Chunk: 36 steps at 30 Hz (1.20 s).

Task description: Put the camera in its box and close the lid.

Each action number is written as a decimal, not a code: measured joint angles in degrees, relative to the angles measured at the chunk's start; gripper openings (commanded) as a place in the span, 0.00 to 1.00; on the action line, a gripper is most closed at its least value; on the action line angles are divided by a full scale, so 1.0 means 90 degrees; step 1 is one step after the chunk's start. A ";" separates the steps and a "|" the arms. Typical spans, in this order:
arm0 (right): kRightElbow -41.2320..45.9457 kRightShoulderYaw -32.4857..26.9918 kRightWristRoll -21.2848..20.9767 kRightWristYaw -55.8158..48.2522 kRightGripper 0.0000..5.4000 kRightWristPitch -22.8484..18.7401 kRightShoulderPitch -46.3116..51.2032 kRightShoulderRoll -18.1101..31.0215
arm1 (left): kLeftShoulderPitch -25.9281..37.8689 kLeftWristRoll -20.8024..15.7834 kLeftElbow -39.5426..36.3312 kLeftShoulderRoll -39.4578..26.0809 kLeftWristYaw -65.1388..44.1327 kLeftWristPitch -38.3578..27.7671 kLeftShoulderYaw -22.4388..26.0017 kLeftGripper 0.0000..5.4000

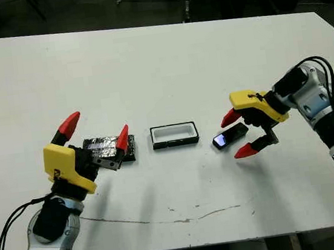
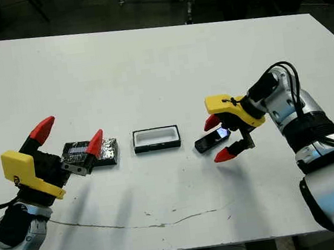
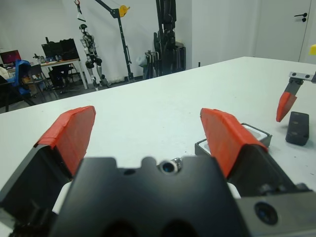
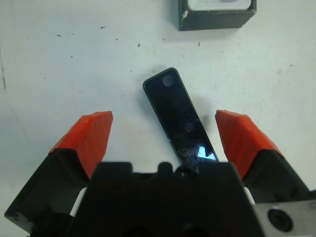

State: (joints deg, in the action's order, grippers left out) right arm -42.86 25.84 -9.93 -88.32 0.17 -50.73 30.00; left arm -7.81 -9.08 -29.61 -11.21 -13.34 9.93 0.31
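The box's white inside has a long hollow (image 1: 174,132), so I expect the camera (image 1: 230,135) to come to rest flat in it, with white all around, when I lower the camera lengthwise.
The camera (image 1: 229,135) is a slim black bar with a bluish glossy face, lying flat on the white table just right of the box (image 1: 174,135). It lies between the fingers of my right gripper (image 1: 239,134), which is open and straddles it without touching; the wrist view shows the camera (image 4: 180,116) in the gap. The box is a small black-rimmed tray with a white inside, standing open at the table's middle. The lid (image 1: 106,148), a glossy black slab with a pale strip on top, lies left of the box. My left gripper (image 1: 96,129) is open, raised just over the lid's left part.
The table's near edge (image 1: 188,244) runs close below both arms. A thin dark scratch line (image 1: 166,219) crosses the tabletop in front of the box. Dark equipment stands beyond the far edge (image 1: 142,23).
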 measured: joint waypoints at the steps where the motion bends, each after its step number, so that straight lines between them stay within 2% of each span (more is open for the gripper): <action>1: -0.0036 -0.0006 0.0013 0.0011 1.00 0.0067 -0.0001 -0.0025 | -0.0002 -0.0001 0.0000 0.0000 -0.0001 0.0000 -0.0006 1.00; 4: -0.0101 -0.0014 0.0021 0.0042 1.00 0.0242 -0.0001 -0.0070 | -0.0005 -0.0001 0.0000 0.0000 -0.0004 0.0000 -0.0011 1.00; 7: -0.0239 -0.0070 0.0046 0.0043 0.94 0.0284 -0.0003 -0.0112 | -0.0009 0.0027 0.0000 0.0000 -0.0003 -0.0002 -0.0030 1.00; 19: -0.0416 -0.0320 0.0032 0.0673 0.64 0.0281 0.0019 -0.0138 | -0.0042 0.0021 -0.0001 0.0003 0.0004 -0.0003 -0.0045 1.00; 31: 0.0129 -0.0403 0.0025 0.0825 0.32 0.0325 0.0243 -0.0051 | -0.0073 0.0025 -0.0062 0.0010 0.0050 0.0001 -0.0041 1.00; 36: 0.0326 -0.0396 -0.0006 0.0833 0.31 0.0338 0.0274 0.0050 | -0.0072 0.0027 -0.0068 0.0010 0.0072 0.0001 -0.0041 1.00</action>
State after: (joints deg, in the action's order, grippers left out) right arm -39.93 22.28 -9.98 -80.82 3.21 -48.27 30.45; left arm -8.47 -8.84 -30.22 -11.12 -12.69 9.93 -0.05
